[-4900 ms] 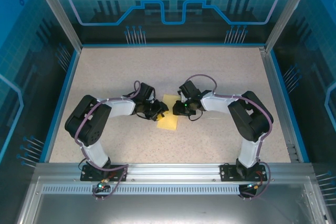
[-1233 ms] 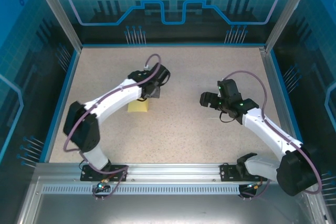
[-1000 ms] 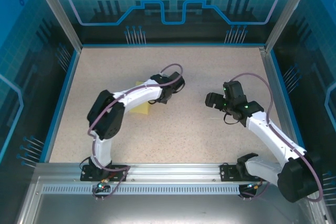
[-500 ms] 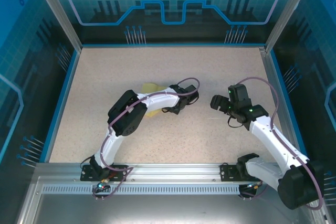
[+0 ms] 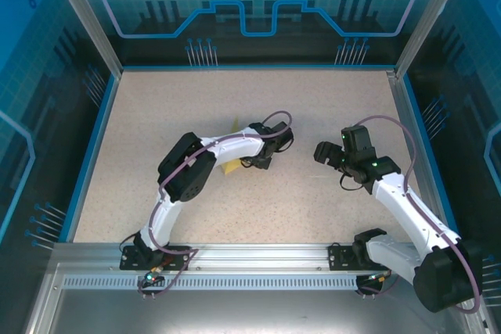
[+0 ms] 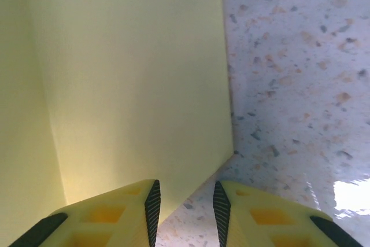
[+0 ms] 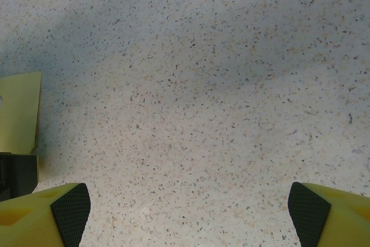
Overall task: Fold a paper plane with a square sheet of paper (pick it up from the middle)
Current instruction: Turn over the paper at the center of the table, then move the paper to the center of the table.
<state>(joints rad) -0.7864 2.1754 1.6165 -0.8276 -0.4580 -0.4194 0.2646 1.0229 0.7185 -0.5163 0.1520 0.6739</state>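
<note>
The forearm of my left gripper covers the sheet up to its sharp corner (image 6: 230, 153). My left gripper should move back and hold the opposite edge (image 5: 225, 168) for my right gripper.
The yellow sheet of paper (image 5: 232, 167) lies on the speckled table, mostly hidden under my left forearm, so its outline cannot be made out. In the left wrist view the paper (image 6: 127, 73) has a crease down its left side and a sharp corner near the fingers. My left gripper (image 5: 264, 156) (image 6: 185, 192) is open a little; bare table and the paper's edge show between its pads, and nothing is pinched. My right gripper (image 5: 322, 152) (image 7: 191, 201) is wide open over bare table to the right, and a piece of the paper (image 7: 20, 111) shows at its left edge.
The speckled table (image 5: 258, 99) is ringed by a blue rim and clear walls. The metal rail (image 5: 258, 256) with both arm bases runs along the near edge. The two grippers are a short gap apart near the table's middle, the left one pointing back to the left, away from the right one.
My left gripper went from shut to slightly open, letting go of the paper. The left arm swung right towards the centre, then drew back a little. The right arm rose and moved away from the centre.
</note>
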